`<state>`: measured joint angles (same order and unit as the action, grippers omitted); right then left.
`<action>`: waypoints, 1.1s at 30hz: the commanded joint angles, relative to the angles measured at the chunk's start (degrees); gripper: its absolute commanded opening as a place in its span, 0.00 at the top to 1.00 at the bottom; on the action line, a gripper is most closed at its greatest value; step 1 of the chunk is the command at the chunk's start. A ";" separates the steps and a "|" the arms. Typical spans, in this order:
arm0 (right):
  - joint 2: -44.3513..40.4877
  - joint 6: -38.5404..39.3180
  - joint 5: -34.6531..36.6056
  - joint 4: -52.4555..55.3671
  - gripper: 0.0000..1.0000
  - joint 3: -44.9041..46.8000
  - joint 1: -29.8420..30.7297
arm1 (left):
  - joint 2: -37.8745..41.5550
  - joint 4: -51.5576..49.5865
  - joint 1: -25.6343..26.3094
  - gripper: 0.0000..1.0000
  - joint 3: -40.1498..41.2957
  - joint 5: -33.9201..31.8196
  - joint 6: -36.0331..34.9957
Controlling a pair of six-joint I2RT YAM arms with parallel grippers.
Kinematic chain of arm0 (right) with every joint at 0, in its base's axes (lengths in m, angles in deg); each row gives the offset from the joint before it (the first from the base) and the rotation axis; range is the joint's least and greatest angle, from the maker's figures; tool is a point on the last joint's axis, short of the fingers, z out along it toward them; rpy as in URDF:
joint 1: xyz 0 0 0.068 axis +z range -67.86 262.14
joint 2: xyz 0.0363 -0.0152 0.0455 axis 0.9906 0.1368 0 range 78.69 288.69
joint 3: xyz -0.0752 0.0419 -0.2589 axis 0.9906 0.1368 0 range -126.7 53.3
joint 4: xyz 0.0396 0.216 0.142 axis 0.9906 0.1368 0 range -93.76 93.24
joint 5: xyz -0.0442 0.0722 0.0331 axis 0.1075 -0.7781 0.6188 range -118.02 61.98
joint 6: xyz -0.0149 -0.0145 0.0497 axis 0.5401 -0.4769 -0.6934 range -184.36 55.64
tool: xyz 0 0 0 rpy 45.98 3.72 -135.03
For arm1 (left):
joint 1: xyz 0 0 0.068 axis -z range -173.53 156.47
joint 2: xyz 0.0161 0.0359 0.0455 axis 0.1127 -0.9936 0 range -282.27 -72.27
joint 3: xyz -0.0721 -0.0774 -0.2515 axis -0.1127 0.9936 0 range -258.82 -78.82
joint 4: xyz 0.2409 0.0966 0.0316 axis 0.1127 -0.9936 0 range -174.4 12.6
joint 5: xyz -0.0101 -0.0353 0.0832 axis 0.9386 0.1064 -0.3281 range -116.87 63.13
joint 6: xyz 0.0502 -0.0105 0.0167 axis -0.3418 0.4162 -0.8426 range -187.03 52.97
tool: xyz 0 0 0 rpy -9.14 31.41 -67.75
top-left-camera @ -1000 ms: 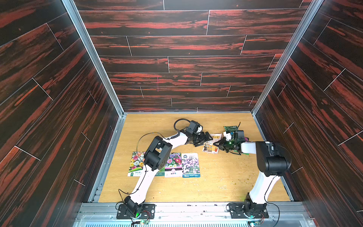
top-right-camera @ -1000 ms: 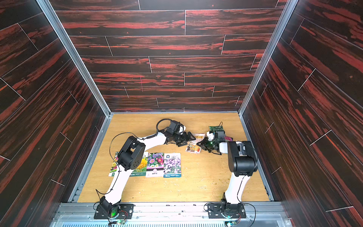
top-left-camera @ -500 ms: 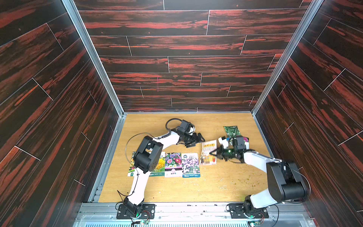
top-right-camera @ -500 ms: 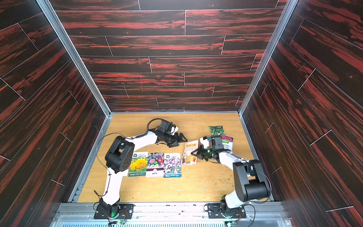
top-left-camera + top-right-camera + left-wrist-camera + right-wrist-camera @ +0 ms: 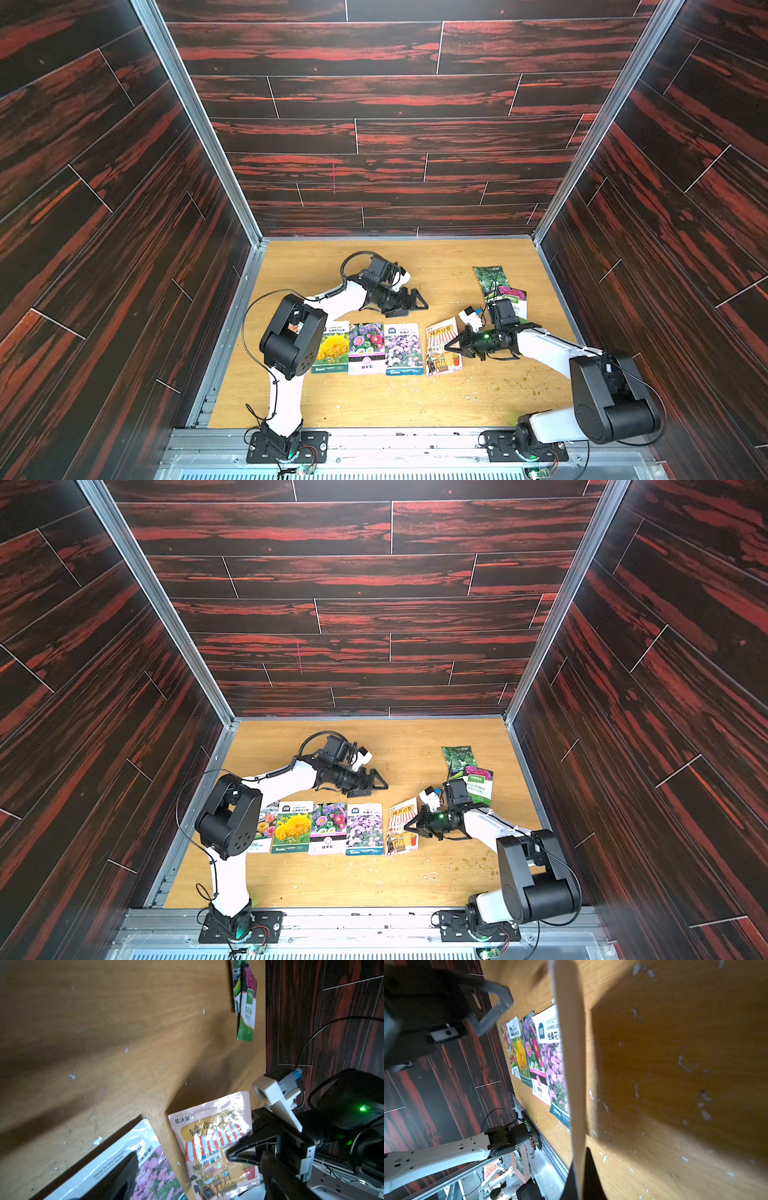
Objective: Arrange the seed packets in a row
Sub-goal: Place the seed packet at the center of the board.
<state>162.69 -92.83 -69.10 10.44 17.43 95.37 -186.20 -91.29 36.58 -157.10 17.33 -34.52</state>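
The shopfront packet (image 5: 439,340) slants away from the row, so my right gripper should turn it square and bring it against the purple flowers packet's edge (image 5: 421,342) before opening.
Seed packets lie side by side on the wooden table (image 5: 374,399): yellow bloom (image 5: 332,349), mixed flowers (image 5: 365,347), purple flowers (image 5: 402,349). One more (image 5: 266,825) is half hidden under my left arm's elbow. At the row's right end my right gripper (image 5: 451,347) is shut on the right edge of the shopfront packet (image 5: 438,349), which is slightly raised there. The right wrist view shows this packet (image 5: 571,1043) edge-on between the fingertips (image 5: 589,1176). My left gripper (image 5: 415,301) hangs open and empty behind the row.
A green melon packet (image 5: 488,278) and a pink-flower packet with a green label (image 5: 513,299) overlap at the back right near the side wall. Small crumbs (image 5: 511,384) are scattered on the front right of the table. Dark wood walls close three sides; a metal rail (image 5: 374,444) runs along the front.
My right gripper has carried the shopfront packet from mid-table forward to the row's right end. The left arm's elbow has swung left and forward, its gripper staying open.
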 commanded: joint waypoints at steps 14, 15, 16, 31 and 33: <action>3.06 2.45 3.60 2.07 1.00 -3.15 0.22 | 6.64 9.48 0.04 0.07 9.11 2.90 4.23; 4.46 3.08 4.46 2.61 1.00 -3.74 0.22 | 6.69 9.05 -0.01 0.07 9.04 2.82 4.07; 5.48 3.60 4.86 2.95 1.00 -4.10 0.24 | 6.78 8.89 0.04 0.07 9.00 2.77 4.05; 7.07 4.45 7.95 4.23 1.00 -5.32 2.18 | 6.26 7.61 0.04 0.07 7.64 2.29 3.94; 7.17 4.12 7.69 4.00 1.00 -5.64 2.37 | 6.11 7.31 0.02 0.07 7.46 2.20 3.87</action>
<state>169.64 -88.78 -61.61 13.82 13.01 97.18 -181.83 -83.36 36.58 -148.47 19.41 -30.35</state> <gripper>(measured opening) 0.048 0.927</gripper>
